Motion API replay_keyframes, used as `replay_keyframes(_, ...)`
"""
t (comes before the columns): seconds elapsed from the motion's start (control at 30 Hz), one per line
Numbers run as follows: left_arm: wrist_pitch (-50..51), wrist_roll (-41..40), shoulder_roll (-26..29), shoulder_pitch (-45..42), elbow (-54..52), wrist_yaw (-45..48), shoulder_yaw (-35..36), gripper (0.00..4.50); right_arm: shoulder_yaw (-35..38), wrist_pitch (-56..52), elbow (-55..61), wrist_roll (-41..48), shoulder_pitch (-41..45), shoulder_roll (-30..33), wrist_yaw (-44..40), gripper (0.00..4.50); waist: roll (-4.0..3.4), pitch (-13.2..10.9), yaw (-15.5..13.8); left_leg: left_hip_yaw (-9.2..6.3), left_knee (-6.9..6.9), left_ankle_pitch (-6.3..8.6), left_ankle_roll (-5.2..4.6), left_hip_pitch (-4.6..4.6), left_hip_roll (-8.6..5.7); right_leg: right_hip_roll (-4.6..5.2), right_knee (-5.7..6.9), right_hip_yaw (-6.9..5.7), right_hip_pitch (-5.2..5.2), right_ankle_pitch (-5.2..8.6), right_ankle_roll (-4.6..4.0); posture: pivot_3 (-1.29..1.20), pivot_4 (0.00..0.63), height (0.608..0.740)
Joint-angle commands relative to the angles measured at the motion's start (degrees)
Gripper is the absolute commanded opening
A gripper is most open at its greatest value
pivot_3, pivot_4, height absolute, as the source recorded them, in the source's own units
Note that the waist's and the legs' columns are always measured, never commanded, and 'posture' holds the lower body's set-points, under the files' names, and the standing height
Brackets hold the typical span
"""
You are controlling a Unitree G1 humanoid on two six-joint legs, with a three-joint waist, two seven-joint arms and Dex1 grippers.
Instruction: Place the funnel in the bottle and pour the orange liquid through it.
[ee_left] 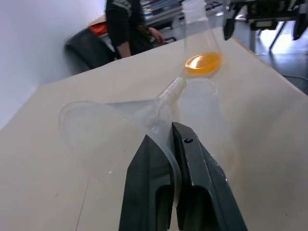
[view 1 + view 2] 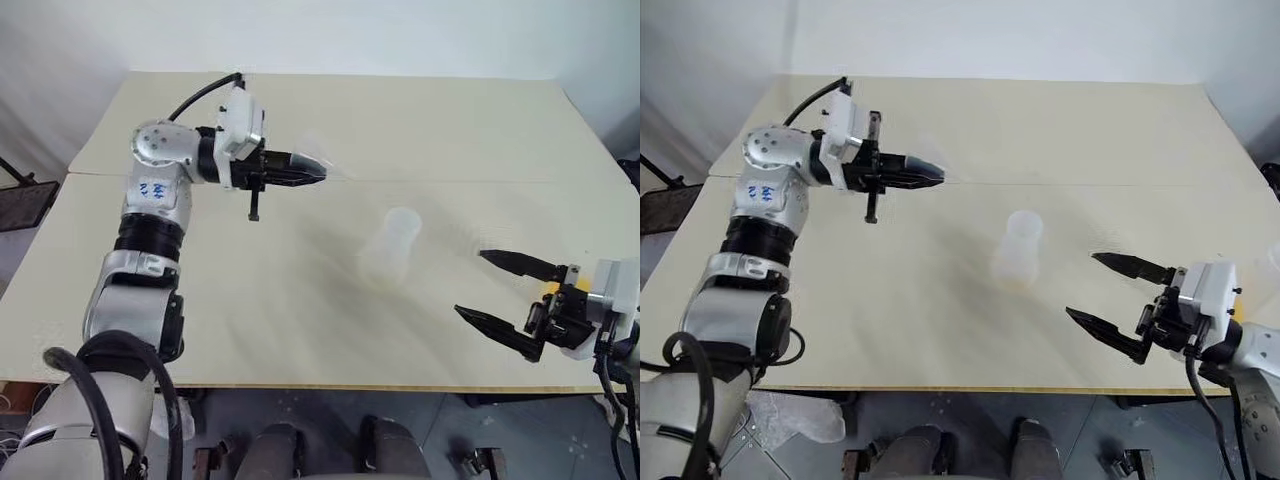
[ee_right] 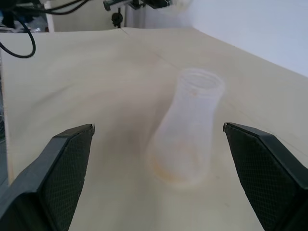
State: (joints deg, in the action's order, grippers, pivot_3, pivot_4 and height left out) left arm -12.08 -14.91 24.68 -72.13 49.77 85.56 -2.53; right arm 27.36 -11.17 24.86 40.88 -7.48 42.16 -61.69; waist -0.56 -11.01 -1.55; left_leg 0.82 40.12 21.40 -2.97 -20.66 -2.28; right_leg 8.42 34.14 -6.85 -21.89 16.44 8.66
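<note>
The left gripper pinches the funnel's rim and leaves the funnel's stem (image 1: 172, 90) free, so it should keep moving to the bottle's opening (image 2: 404, 217) until the stem sits inside.
My left gripper (image 2: 318, 173) hangs level above the table's far left part, shut on the funnel (image 1: 96, 130), a clear plastic cone whose thin stem sticks out past the fingertips. The bottle (image 2: 391, 245), a clear conical flask, stands upright mid-table, to the right of the funnel and nearer me. A layer of orange liquid (image 1: 203, 62) glows at the base of another flask, at the table's right end. My right gripper (image 2: 470, 283) hovers low at the right, open wide and level, facing the bottle (image 3: 188, 134) with a gap between them and nothing between its fingers.
The pale table (image 2: 300, 330) has a seam (image 2: 480, 180) running across it and a front edge close to me. A person (image 1: 126, 24) stands beyond the table's right end, beside dark equipment.
</note>
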Motion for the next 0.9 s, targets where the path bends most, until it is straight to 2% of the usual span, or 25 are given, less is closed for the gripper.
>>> replay_keyframes(0.03, -5.2, 1.7, -2.2, -5.3, 4.9, 3.7, -0.8, 0.01, 2.0, 0.9, 2.8, 1.9, 0.1, -0.5, 1.3, 4.50, 0.02, 0.0, 0.0, 0.00, 0.00, -0.01, -0.01, 0.00, 0.00, 0.00, -0.01, 0.01, 0.00, -0.01, 0.02, 0.00, 0.150, 0.740)
replay_keyframes(0.27, -12.6, 5.9, -6.7, -10.8, 12.8, 4.7, -3.1, 0.01, 1.8, 0.5, 4.3, 3.3, 0.4, -3.0, 5.5, 4.50, 0.05, 0.0, -0.1, -0.05, 0.02, -0.04, -0.08, -0.15, -0.04, 0.02, -0.12, -0.02, -0.02, -0.06, 0.10, 0.00, 0.150, 0.740)
replay_keyframes(0.37, -15.0, 8.7, -8.6, -12.5, 14.9, 4.7, -5.1, 0.01, 1.3, 0.9, 5.3, 2.7, -0.6, -3.5, 6.1, 4.50, 0.05, 0.0, -0.5, -0.11, 0.13, -0.07, -0.13, -0.47, -0.07, 0.02, -0.12, -0.05, -0.23, -0.09, 0.16, 0.00, 0.150, 0.740)
replay_keyframes(0.9, -22.6, 15.4, -11.9, -17.9, 20.2, 2.0, -7.4, 0.01, 0.3, 2.5, 7.5, 0.7, -3.1, -5.6, 8.6, 4.50, 0.06, 0.0, -1.4, 0.09, 0.15, -0.10, -0.18, -0.68, -0.11, 0.03, -0.03, 0.05, -0.51, -0.11, 0.20, 0.00, 0.150, 0.740)
